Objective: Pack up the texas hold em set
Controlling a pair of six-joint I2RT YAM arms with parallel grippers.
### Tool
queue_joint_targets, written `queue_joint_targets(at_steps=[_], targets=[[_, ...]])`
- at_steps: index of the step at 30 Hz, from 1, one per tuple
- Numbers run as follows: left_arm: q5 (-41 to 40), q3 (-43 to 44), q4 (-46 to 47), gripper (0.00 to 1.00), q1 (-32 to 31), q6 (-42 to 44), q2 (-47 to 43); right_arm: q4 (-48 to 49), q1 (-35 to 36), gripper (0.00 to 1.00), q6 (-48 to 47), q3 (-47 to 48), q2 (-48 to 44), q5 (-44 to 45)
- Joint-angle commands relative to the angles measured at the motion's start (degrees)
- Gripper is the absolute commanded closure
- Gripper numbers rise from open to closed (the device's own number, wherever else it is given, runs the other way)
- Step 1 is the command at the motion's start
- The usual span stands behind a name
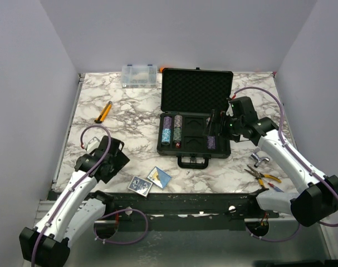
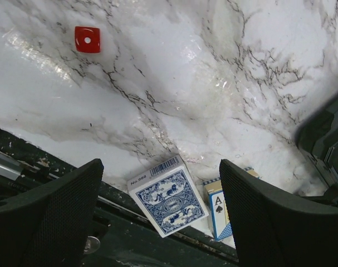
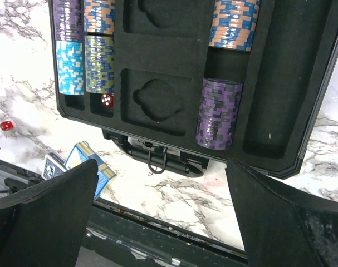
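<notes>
My open left gripper is moving toward the red die [image 2: 87, 39], which lies on open marble [image 2: 121, 64], away from the card decks. It should keep going until its fingers are on both sides of the die.
The black case [image 1: 195, 89] lies open mid-table, its foam-lined lid raised at the back. Chip stacks sit in some of the tray's slots, among them a purple stack [image 3: 219, 113], a blue-orange stack [image 3: 234, 23] and a cyan stack [image 3: 69, 67]. One red die [image 3: 106, 100] sits in the tray. Another die [image 2: 87, 39] lies on the marble. Two blue-white card decks [image 2: 169, 196] [image 2: 220, 207] lie at the table's front edge, left of the handle [image 3: 157, 158]. My left gripper [image 2: 160, 222] hangs open above the decks, holding nothing. My right gripper [image 3: 160, 211] is open over the case's right front, also holding nothing.
A clear plastic organizer box [image 1: 139, 75] stands at the back, left of the case lid. An orange-handled tool [image 1: 104, 112] lies on the left. Pliers [image 1: 263, 177] and a small metal piece [image 1: 261, 161] lie right of the case. The dark front rail [image 1: 185, 200] borders the table.
</notes>
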Motion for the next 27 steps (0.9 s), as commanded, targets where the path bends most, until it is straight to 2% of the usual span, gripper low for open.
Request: queue_joint_targets(at_steps=[1, 14, 27], targets=[[-1.5, -0.4, -2.8, 0.15, 2.6, -3.2, -0.4, 1.3, 0.2, 0.00, -0.1, -1.0, -0.5, -0.3], [-2.9, -4.0, -1.9, 0.15, 8.7, -7.1, -6.4, 1.2, 0.2, 0.00, -1.5, -1.1, 0.3, 1.1], [-4.9, -1.7, -0.1, 0.20, 14.9, -2.9, -1.3, 0.5, 0.2, 0.00, -3.0, -1.4, 0.8, 2.8]])
